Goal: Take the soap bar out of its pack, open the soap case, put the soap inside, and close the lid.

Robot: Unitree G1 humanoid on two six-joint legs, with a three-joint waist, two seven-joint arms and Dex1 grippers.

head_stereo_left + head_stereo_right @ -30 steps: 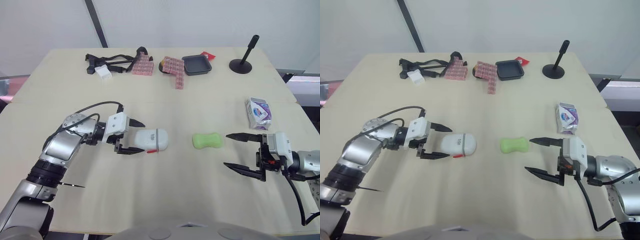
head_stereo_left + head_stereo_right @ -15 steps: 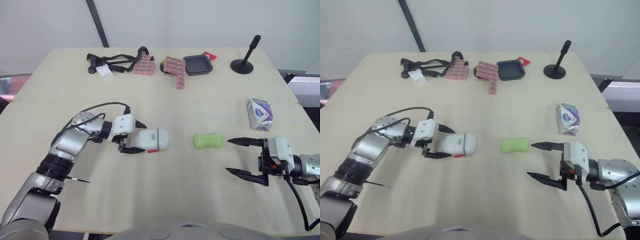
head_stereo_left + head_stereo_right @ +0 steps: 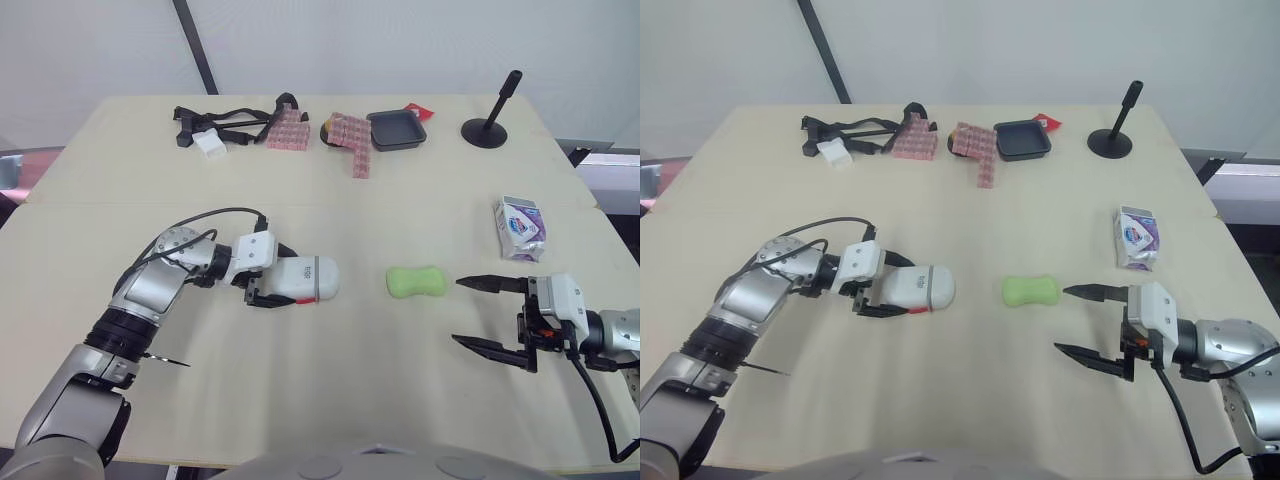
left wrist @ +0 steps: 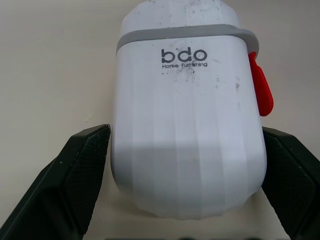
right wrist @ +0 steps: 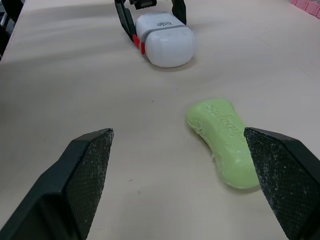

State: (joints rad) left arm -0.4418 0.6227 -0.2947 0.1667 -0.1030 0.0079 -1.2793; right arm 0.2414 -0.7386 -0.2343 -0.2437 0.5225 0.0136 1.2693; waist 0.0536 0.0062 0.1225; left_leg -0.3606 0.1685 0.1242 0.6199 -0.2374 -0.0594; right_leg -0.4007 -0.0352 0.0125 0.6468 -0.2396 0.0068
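The soap case's rounded lid [image 3: 328,279] has a grey band [image 3: 317,279] going straight across beneath it, so the lid will come away in one piece, as a separate cap, when I pull it.
The white soap case [image 3: 303,279], shut, with a grey band and a red clasp, lies on its side left of the table's middle. My left gripper [image 3: 284,278] is open and its two fingers straddle the case's rounded end [image 4: 187,125], close against both sides. The bare green soap bar [image 3: 416,281] lies right of the case. My right gripper [image 3: 457,311] is open and holds nothing, just right of and slightly nearer than the soap [image 5: 225,142]. The soap pack [image 3: 519,227], white and purple, lies farther back on the right.
Along the far edge sit black straps [image 3: 215,122], a small white piece [image 3: 208,143], pink blocks [image 3: 350,140], a black tray [image 3: 396,130] and a black stand [image 3: 487,125]. Open tabletop [image 3: 360,380] stretches in front of the case and soap.
My left gripper has slid to the right, so its open fingers now reach around the soap case. The right gripper drew back slightly from the soap, then held still.
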